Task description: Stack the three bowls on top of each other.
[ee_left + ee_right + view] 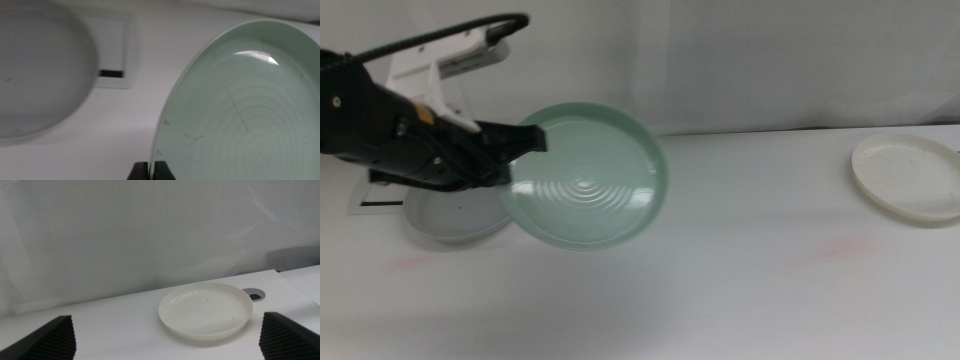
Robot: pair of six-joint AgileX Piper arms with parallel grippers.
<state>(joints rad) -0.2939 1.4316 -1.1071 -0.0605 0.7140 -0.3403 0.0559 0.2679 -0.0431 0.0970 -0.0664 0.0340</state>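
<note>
The grey bowl is far away from the white bowl (908, 178), so my left gripper should lower the green bowl down onto the clear middle (665, 300) before it takes the grey bowl.
My left gripper (525, 142) is shut on the rim of the pale mint green bowl (585, 188) and holds it lifted and tilted above the table, left of centre. In the left wrist view the green bowl (245, 110) fills the right half of the frame and the jaws pinch its rim. The grey bowl (455, 215) lies on the table at the left, partly under the arm and the green bowl; it also shows in the left wrist view (35, 75). The white bowl (910, 178) lies at the far right. In the right wrist view my right gripper (172, 336) is open, with the white bowl (206, 309) in front of it.
A white camera mount with a black cable is fixed on the left arm. A white wall runs along the table's back edge. A round grommet hole (255, 294) sits in the table just behind the white bowl.
</note>
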